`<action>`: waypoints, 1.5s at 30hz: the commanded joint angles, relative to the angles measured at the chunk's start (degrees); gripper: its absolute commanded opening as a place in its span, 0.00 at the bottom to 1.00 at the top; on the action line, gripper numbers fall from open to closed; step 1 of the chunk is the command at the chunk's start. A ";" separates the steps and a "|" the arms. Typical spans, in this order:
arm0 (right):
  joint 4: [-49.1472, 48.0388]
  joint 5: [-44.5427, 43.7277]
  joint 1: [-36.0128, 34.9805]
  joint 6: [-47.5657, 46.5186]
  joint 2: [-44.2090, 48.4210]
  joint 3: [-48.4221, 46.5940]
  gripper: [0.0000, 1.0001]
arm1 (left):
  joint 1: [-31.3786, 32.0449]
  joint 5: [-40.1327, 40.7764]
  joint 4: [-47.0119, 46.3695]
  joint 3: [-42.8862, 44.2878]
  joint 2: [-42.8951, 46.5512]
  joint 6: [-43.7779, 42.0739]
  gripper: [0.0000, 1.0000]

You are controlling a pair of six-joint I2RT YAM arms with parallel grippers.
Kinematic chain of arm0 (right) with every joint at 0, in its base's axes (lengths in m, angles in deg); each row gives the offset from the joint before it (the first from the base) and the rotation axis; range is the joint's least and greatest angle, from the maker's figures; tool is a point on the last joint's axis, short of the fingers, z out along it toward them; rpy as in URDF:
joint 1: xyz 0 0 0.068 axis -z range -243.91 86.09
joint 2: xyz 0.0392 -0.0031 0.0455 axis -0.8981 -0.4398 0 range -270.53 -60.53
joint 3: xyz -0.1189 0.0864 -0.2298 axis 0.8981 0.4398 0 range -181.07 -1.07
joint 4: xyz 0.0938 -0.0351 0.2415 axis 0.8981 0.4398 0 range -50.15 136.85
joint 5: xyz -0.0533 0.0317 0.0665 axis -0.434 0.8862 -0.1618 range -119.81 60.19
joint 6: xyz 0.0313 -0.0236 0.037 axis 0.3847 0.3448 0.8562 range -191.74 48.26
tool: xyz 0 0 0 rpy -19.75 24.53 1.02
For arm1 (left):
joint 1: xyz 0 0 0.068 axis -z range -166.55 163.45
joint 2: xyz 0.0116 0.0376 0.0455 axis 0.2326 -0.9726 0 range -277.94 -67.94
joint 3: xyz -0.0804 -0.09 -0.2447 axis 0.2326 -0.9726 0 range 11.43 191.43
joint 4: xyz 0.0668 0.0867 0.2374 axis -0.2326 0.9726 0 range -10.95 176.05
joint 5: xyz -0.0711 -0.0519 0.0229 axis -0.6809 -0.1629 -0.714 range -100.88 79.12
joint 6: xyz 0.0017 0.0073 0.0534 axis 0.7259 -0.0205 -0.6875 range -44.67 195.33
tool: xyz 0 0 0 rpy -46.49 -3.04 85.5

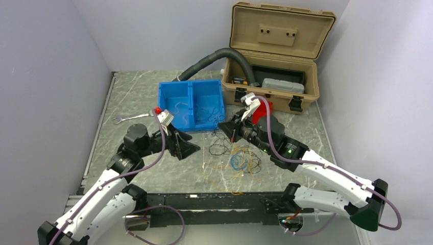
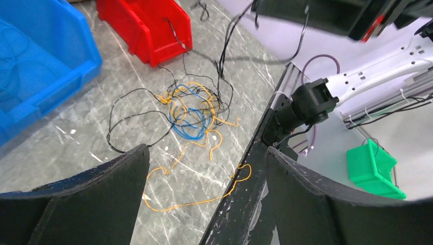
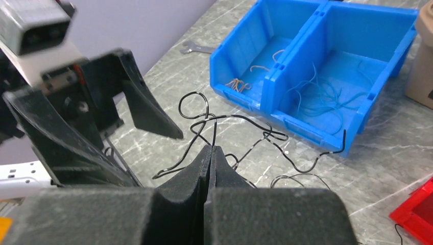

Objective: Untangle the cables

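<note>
The tangle (image 1: 243, 160) will drag along when the robot pulls the black wire, because black wire loops (image 1: 219, 148) run in among the yellow and blue coils.
The cables (image 1: 237, 159) lie as a loose tangle of yellow, blue and black wires (image 2: 191, 115) on the grey table between the arms. A yellow wire (image 2: 173, 205) trails out of it toward the table's near edge. My right gripper (image 3: 211, 148) is shut on a black wire (image 3: 214, 131) that rises from its tips and loops across the table toward the blue bin. In the top view the right gripper (image 1: 220, 126) sits just behind the tangle. My left gripper (image 2: 207, 149) is open with nothing between its fingers, left of the tangle (image 1: 194, 144).
A blue two-compartment bin (image 1: 166, 84) with a few wires inside stands behind the tangle. A red bin (image 2: 145, 25), an open tan toolbox (image 1: 275, 56) with a grey hose (image 1: 209, 61), a wrench (image 1: 130, 118) and a green bin (image 2: 375, 171) beyond the table edge are around.
</note>
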 commanded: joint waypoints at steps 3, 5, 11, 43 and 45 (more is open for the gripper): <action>3.73 -5.88 -0.18 2.41 -0.27 -9.49 0.00 | 7.55 6.01 -14.28 -5.02 -1.49 0.39 0.87; 5.27 -7.19 -0.12 2.93 -0.58 -12.12 0.00 | 12.23 10.65 -16.67 -5.72 -3.41 -0.98 0.86; 9.34 -7.70 -0.14 3.69 -1.86 -20.61 0.00 | 20.44 21.42 -27.00 -7.09 -11.78 -4.53 0.86; 23.51 -41.15 0.06 4.94 8.56 -21.12 0.00 | 22.15 45.03 5.47 12.34 -12.05 -8.86 0.00; 25.56 -43.52 0.10 5.20 9.09 -19.79 0.00 | 21.71 47.27 11.66 15.32 -9.88 -9.04 0.00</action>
